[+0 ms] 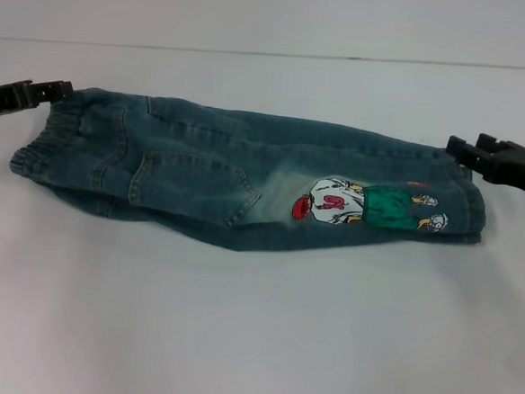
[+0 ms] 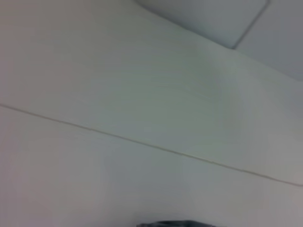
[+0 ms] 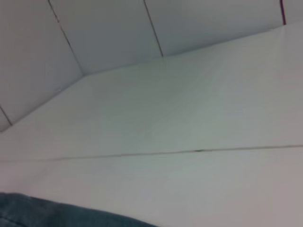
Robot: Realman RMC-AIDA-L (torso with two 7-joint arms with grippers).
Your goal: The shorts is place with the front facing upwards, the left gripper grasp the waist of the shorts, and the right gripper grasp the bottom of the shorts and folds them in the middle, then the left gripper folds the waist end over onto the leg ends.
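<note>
The shorts' elastic waist [image 1: 50,135] is slanted, and its near corner sticks out past the far one. My left gripper should go to that near corner [image 1: 21,166] and bring it in before folding.
The denim shorts [image 1: 237,173] lie on the white table, doubled lengthwise, with the elastic waist [image 1: 46,141] at the left and the leg ends [image 1: 465,207] at the right. A back pocket and a cartoon patch [image 1: 361,204] face up. My left gripper [image 1: 61,91] is at the far corner of the waist, opening. At the far corner of the leg ends, my right gripper [image 1: 455,147] is likewise opening. A strip of denim [image 3: 57,213] shows in the right wrist view, and a sliver of the shorts [image 2: 175,223] in the left wrist view.
The white table [image 1: 252,341] stretches wide in front of the shorts and behind them, with a seam line [image 1: 272,53] across its far part. No other objects are in view.
</note>
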